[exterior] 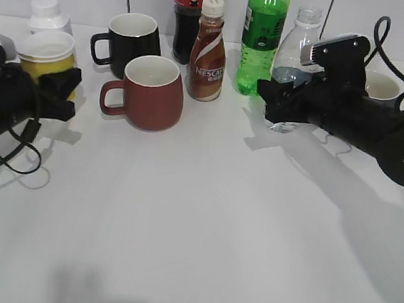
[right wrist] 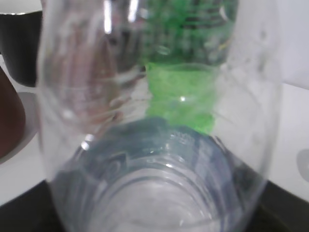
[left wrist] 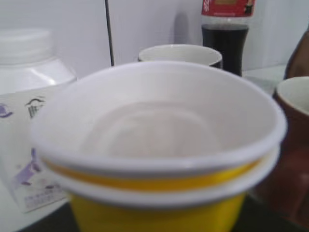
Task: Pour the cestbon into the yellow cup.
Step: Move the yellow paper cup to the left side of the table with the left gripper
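Note:
I should keep lowering my left gripper until the yellow cup [exterior: 49, 52] stands on the spot [exterior: 82, 112] beside the dark red mug, because the cup hangs upright and that spot is free.
The yellow cup [exterior: 48, 56], double-stacked with a white rim, is held up off the table at the far left. It fills the left wrist view [left wrist: 159, 145] and its white inside looks empty. My left gripper [exterior: 59, 86] sits around its lower part and is shut on it. The cestbon [exterior: 299, 46], a clear capless bottle, stands upright at the back right, and the table shows under its base. It fills the right wrist view [right wrist: 159, 188]. My right gripper [exterior: 287, 102] is shut on its lower body and hides the label.
A dark red mug [exterior: 149, 95], a black mug [exterior: 132, 39], a Nescafe bottle [exterior: 208, 52], a tall green bottle [exterior: 261, 39] and a cola bottle [exterior: 189, 10] stand between the two arms. A white jar [exterior: 49, 13] is behind the cup. A white cup [exterior: 381, 86] is behind my right arm.

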Available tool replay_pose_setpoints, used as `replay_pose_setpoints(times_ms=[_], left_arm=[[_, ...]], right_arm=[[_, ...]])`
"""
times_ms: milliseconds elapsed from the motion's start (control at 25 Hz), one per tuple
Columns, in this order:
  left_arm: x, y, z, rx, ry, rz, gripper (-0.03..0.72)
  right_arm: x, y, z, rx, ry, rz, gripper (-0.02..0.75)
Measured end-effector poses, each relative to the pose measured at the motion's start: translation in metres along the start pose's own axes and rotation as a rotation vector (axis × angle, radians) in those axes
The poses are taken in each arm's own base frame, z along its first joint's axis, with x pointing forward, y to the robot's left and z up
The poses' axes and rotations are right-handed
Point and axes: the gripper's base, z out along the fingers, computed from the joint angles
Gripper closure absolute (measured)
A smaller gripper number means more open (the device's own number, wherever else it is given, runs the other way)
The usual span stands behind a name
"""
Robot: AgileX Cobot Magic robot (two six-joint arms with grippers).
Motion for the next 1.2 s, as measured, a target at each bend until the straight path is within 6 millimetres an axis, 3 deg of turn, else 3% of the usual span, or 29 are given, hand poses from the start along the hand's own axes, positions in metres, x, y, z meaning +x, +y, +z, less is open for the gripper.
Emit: replay_pose_setpoints(times_ms=[360,880,1200], left_arm=[[0.007,0.006,0.026,0.000,-0.029,0.014,0.364],[0.032,0.005,0.030,0.009,0.028,0.000,0.362],[0.034,0.005,0.030,0.011,0.016,0.000,0.307]], right_arm=[[0.000,0.000,0.000,0.000,-0.001,-0.001,0.266],[0.000,0.000,0.000,-0.001,-0.005,-0.002,0.266],[-0.001,0.000,0.000,-0.001,-0.008,-0.002,0.266]])
